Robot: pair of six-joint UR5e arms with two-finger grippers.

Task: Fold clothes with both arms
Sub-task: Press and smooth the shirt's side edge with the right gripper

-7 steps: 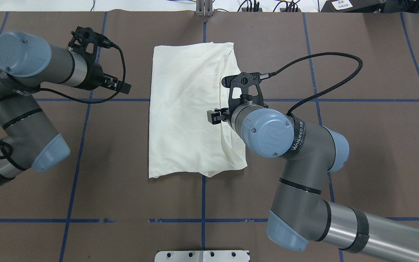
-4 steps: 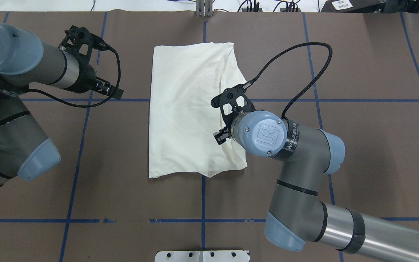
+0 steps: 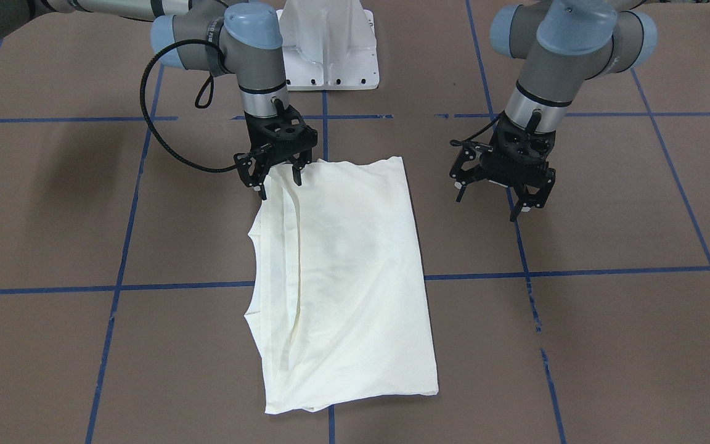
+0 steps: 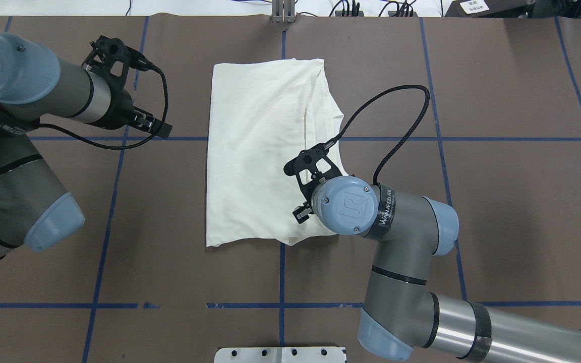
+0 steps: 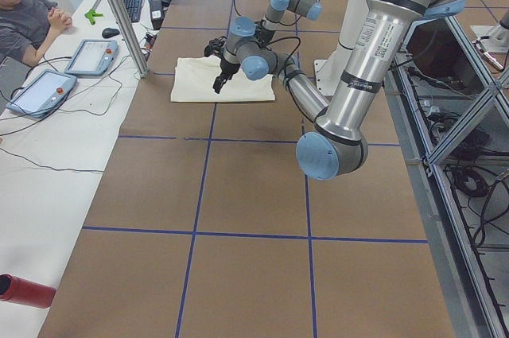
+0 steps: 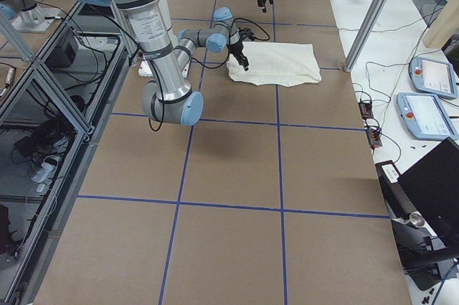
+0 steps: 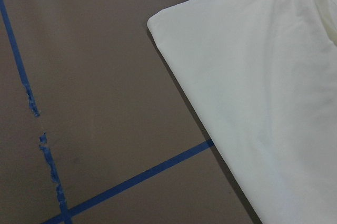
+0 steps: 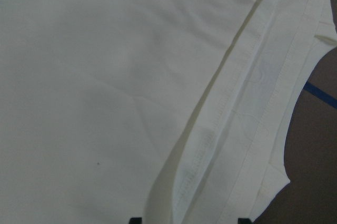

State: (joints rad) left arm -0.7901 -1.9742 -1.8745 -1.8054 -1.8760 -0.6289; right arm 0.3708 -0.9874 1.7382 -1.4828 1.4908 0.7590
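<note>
A loose fold (image 3: 298, 266) is hanging open along the layered hems, so the shirt's top layer (image 3: 345, 259) will spread out flat over the hems when I pull that layer to my right.
The clothes are one cream shirt (image 3: 342, 265) (image 4: 255, 151), folded into a long rectangle with its plain side up, flat at the table's middle. My right gripper (image 3: 280, 188) (image 4: 300, 214) is open and points down over the shirt's corner nearest the robot on my right side. Its fingertips (image 8: 136, 220) straddle the layered hems (image 8: 247, 129). My left gripper (image 3: 498, 202) (image 4: 162, 128) hangs open above bare brown table, off the shirt's left edge and clear of it. Its wrist view shows a large part of the shirt (image 7: 263, 76), with a corner and a long edge.
The white pedestal base (image 3: 329, 49) (image 4: 280, 354) stands at the robot's edge of the table. Blue tape lines (image 4: 114, 191) grid the brown surface. A seated person (image 5: 24, 20), teach pendants (image 5: 91, 56) and an aluminium post (image 5: 119, 12) are at the far side.
My right gripper has slid along the shirt's right edge toward the robot, turning as it went, and now sits at the near corner. The left arm drew back a little, then held still.
</note>
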